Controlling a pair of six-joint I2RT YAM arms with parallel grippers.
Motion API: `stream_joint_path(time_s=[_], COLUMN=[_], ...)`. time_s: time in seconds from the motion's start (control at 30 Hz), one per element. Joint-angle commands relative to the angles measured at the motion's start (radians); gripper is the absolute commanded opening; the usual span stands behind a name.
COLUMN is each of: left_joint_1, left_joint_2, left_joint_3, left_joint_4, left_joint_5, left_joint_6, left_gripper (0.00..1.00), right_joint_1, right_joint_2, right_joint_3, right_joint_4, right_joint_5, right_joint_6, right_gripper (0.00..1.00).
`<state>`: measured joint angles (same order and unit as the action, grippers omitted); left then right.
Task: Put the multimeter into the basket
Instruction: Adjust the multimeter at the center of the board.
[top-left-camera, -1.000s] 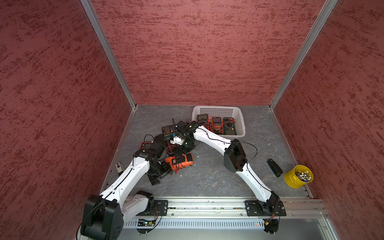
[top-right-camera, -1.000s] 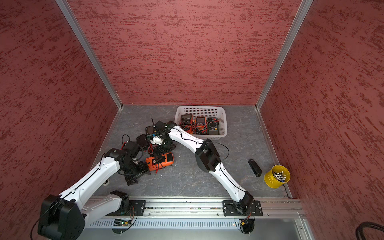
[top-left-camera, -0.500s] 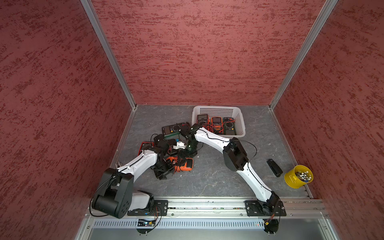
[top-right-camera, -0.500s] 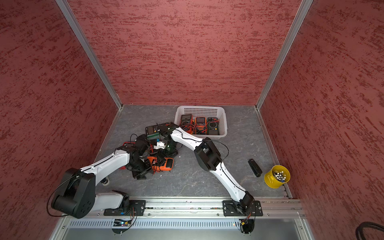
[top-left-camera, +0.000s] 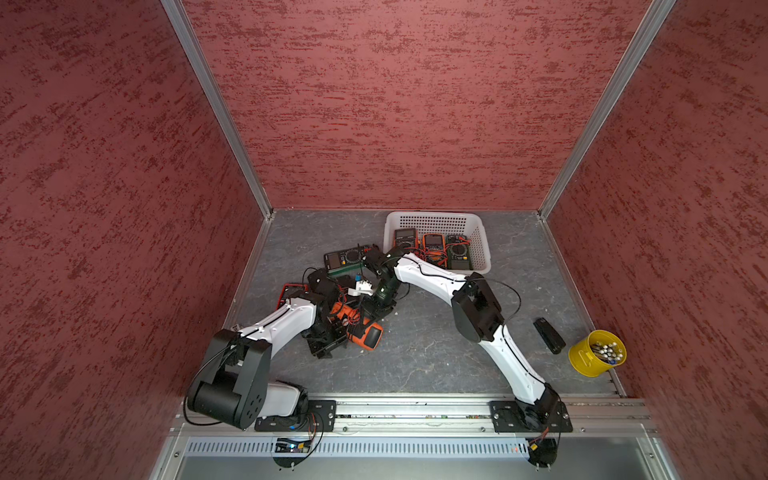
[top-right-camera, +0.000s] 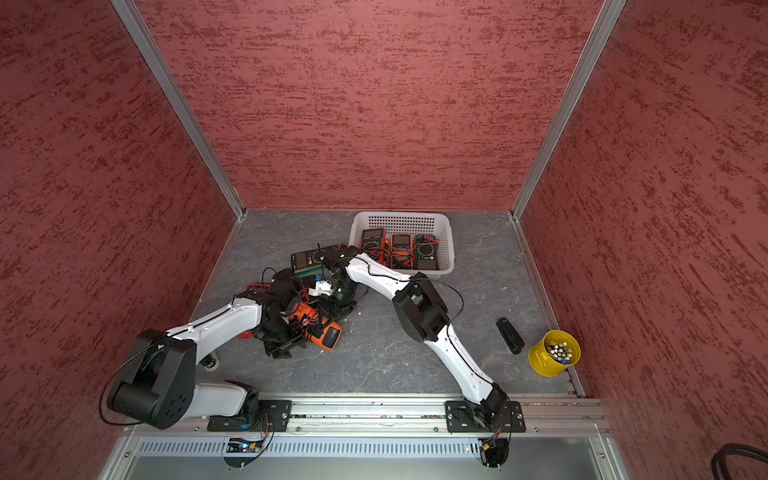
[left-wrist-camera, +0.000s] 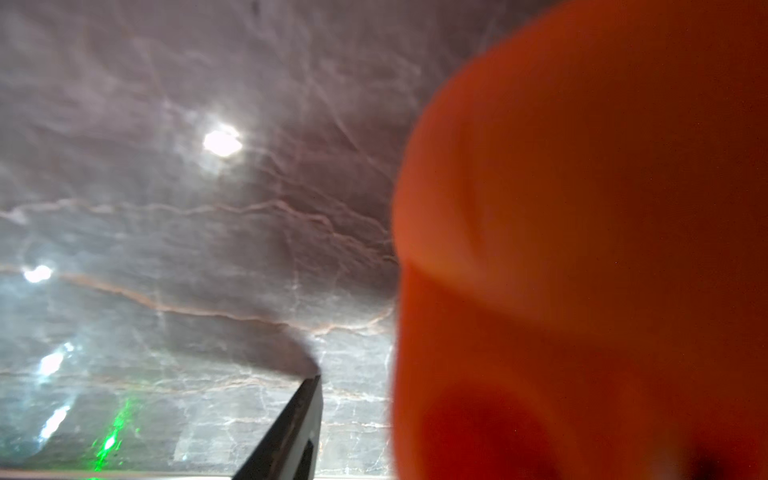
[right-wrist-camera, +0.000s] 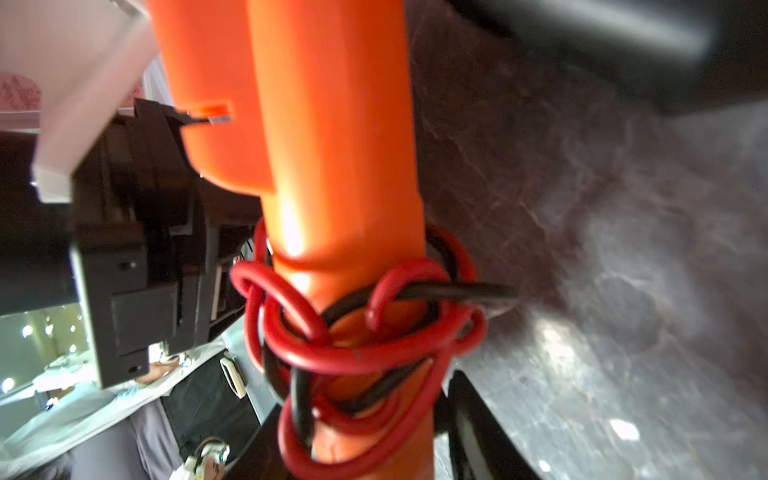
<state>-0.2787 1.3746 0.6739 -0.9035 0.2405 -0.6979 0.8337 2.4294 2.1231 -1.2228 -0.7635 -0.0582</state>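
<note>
The robot's left gripper rests against the orange multimeter (top-left-camera: 343, 312) in the right gripper, so the left gripper should back clear before the multimeter goes to the basket (top-left-camera: 436, 241).
An orange multimeter (top-left-camera: 360, 328) wrapped in red and black leads lies left of centre on the grey floor. My right gripper (right-wrist-camera: 365, 449) reaches down from behind and is shut on it, with one dark finger on each side of the wrapped body. My left gripper (top-left-camera: 330, 330) sits against its left side. In the left wrist view one dark finger (left-wrist-camera: 297, 419) shows a little apart from the blurred orange body (left-wrist-camera: 582, 249), and the other finger is hidden. The white basket (top-left-camera: 432, 215) stands at the back right with three multimeters inside.
A dark green multimeter (top-left-camera: 344, 259) and a red one (top-left-camera: 291, 291) lie behind the arms. A black bar (top-left-camera: 548, 336) and a yellow cup (top-left-camera: 596, 353) are at the right. Red walls enclose the floor.
My left arm has folded in and brought its gripper against the orange multimeter. My right gripper has stayed at the multimeter, which has turned, and its jaws have closed on it.
</note>
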Motion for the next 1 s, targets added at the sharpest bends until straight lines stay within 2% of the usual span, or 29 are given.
stream_joint_path(time_s=[0.0, 0.1, 0.27, 0.57, 0.7, 0.97], left_joint_1=[-0.014, -0.015, -0.009, 0.046, 0.094, 0.191], left_joint_2=[-0.007, -0.042, -0.096, -0.063, -0.042, -0.028], left_joint_3=[0.025, 0.041, 0.097, 0.184, 0.208, 0.276], left_joint_4=[0.06, 0.038, -0.01, -0.014, 0.016, 0.076], left_joint_5=[0.032, 0.024, 0.005, 0.008, 0.006, 0.01], left_joint_6=[0.025, 0.02, 0.021, 0.056, 0.073, 0.089], left_gripper=[0.51, 0.52, 0.54, 0.58, 0.63, 0.64], right_joint_1=[0.019, 0.019, 0.019, 0.018, 0.016, 0.013], right_joint_2=[-0.089, -0.16, -0.313, -0.553, -0.597, -0.577], right_joint_3=[-0.051, -0.107, -0.233, -0.484, -0.56, -0.64], right_joint_4=[0.067, 0.059, 0.046, -0.002, -0.047, -0.077], right_joint_5=[0.105, 0.222, 0.506, 0.873, 1.076, 1.307], right_joint_6=[0.033, 0.062, 0.144, 0.283, 0.381, 0.575], right_gripper=[0.3, 0.24, 0.16, 0.11, 0.12, 0.15])
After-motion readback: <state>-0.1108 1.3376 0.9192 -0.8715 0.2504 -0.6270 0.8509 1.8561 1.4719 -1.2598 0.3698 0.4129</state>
